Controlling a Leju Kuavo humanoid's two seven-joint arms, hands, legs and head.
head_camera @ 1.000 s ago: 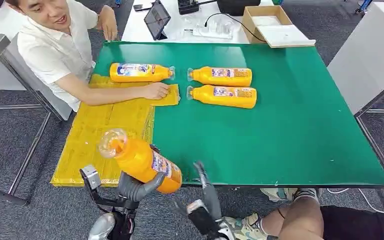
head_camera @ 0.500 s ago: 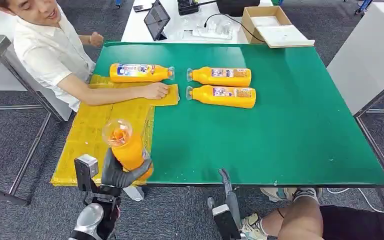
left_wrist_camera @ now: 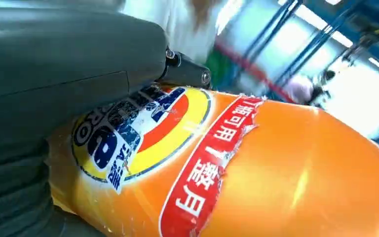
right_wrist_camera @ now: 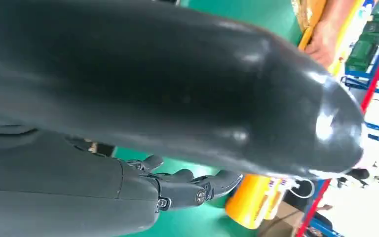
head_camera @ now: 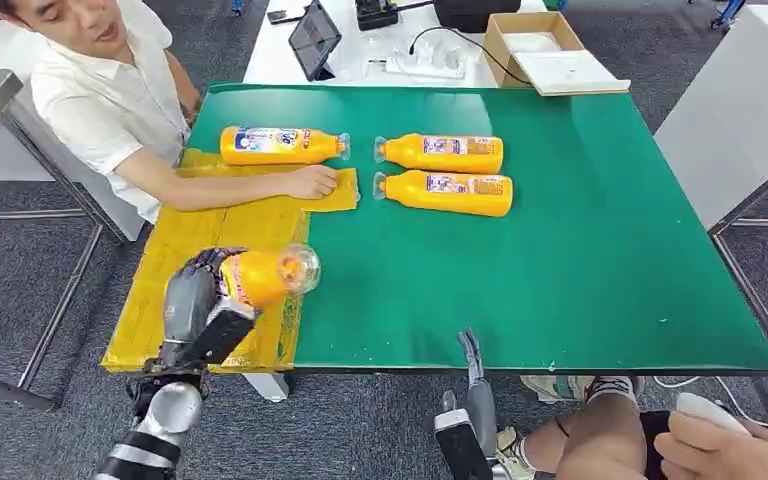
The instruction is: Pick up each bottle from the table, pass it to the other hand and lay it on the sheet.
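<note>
I expect a big logo label to be hidden on the bottom side of the near orange bottle [head_camera: 446,193], since the small-print label [head_camera: 466,185] faces up on it.
My left hand [head_camera: 195,300] grips an orange bottle [head_camera: 265,273] and holds it on its side well above the yellow sheet [head_camera: 175,260], clear cap toward the green table [head_camera: 580,240]. Its label and orange body [left_wrist_camera: 256,168] show close in the left wrist view, beside my thumb [left_wrist_camera: 69,59]. My right hand [head_camera: 475,385] hovers at the table's near edge, holding nothing, fingers apart [right_wrist_camera: 187,190]. One bottle [head_camera: 282,145] lies at the sheet's far end. Two more bottles [head_camera: 442,153] [head_camera: 447,192] lie side by side on the table; they also show orange [right_wrist_camera: 256,200] past my right hand.
A person in a white shirt [head_camera: 110,100] sits at the far left, one hand [head_camera: 312,182] pressing on the sheet's far corner. Another person's knee [head_camera: 600,440] and hand [head_camera: 730,450] are at the near right. A tablet [head_camera: 313,38] and cardboard box [head_camera: 540,50] stand behind the table.
My left hand has swung the bottle round so its cap points right and carried it forward over the sheet. My right hand has moved right along the table edge. A person's hand came in at near right.
</note>
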